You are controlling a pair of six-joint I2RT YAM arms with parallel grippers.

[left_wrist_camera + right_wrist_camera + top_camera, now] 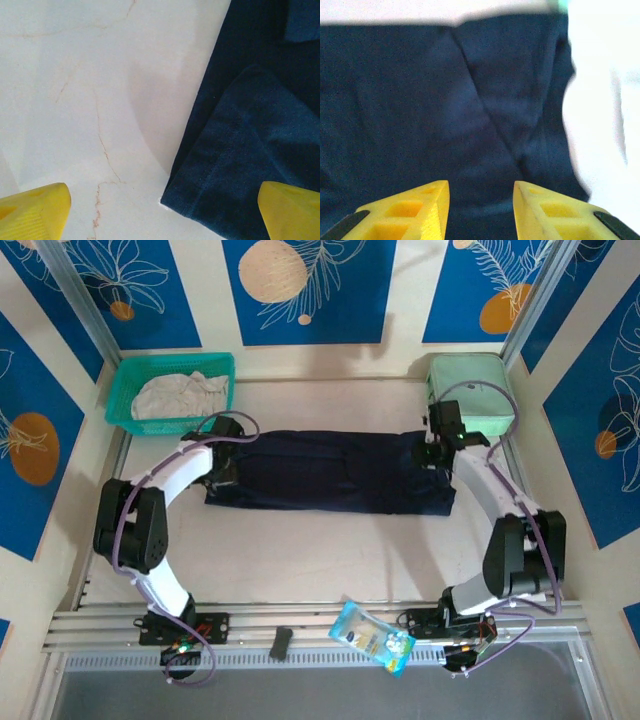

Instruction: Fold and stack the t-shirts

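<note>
I expect the dark navy t-shirt (330, 470) to swing around in one piece and stay folded when I turn it by its ends, because its long edges (325, 509) lie flat and straight.
The dark navy t-shirt (330, 472) lies folded into a long flat band across the middle of the table. My left gripper (222, 476) hangs over its left end, jaws wide open; in the left wrist view a hemmed corner of the navy t-shirt (240, 160) lies between and below the yellow fingers (35, 212), with nothing held in the left gripper (164, 200). My right gripper (435, 455) is over the shirt's right end. In the right wrist view the right gripper (481, 192) stands open just above the navy t-shirt (420, 100). The off-white t-shirt (180, 395) lies crumpled in the basket.
The teal mesh basket (120, 405) stands at the back left and a mint-green case (470, 380) at the back right, close behind my right wrist. A snack packet (372, 637) and a small black piece (281, 643) lie on the front rails. Bare tabletop (320, 550) lies before the shirt.
</note>
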